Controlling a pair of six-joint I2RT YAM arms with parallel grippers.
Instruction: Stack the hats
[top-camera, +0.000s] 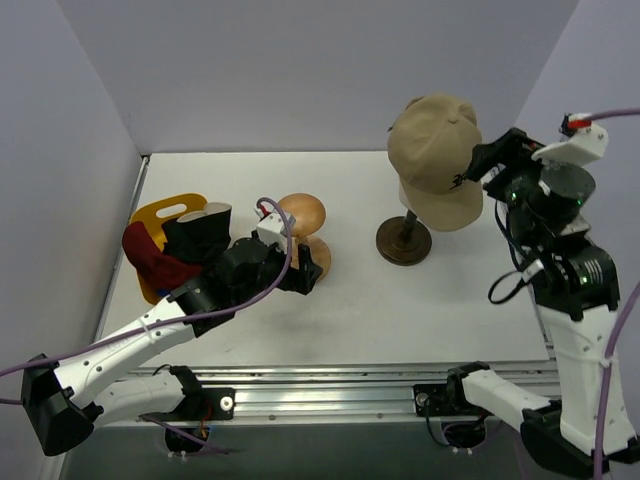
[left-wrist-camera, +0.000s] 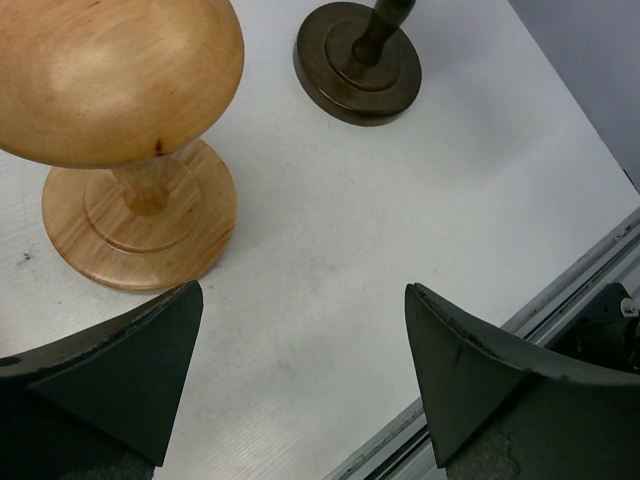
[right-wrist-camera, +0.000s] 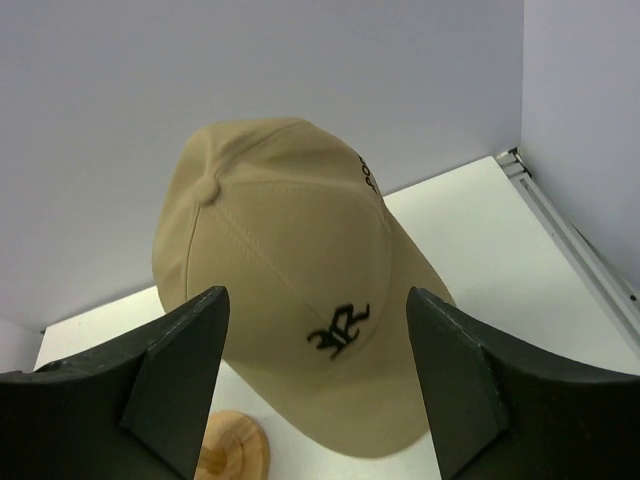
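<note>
My right gripper should move to the tan baseball cap's brim, because it is by the logo (top-camera: 458, 181), above the brim. My left gripper should take the brim's opposite edge at the same time.
The tan baseball cap (top-camera: 435, 160) with a dark embroidered logo sits high on a dark stand at the back right, and it also fills the right wrist view (right-wrist-camera: 290, 290). My right gripper (top-camera: 478, 162) is open just right of the cap, its jaws either side of the logo (right-wrist-camera: 318, 295), not touching. The dark red bucket hat (top-camera: 148, 262) and the black bucket hat (top-camera: 196, 236) lie together at the left. My left gripper (top-camera: 306, 274) is open and empty above bare table (left-wrist-camera: 300, 290). The blue cap is not in view.
A yellow tray (top-camera: 160, 211) lies under the hats at the left. A wooden mushroom-shaped stand (top-camera: 301, 214) stands just beyond my left gripper (left-wrist-camera: 110, 80). The cap stand's dark round base (top-camera: 404, 241) sits mid-table (left-wrist-camera: 358, 65). A metal rail (top-camera: 400, 385) runs along the near edge.
</note>
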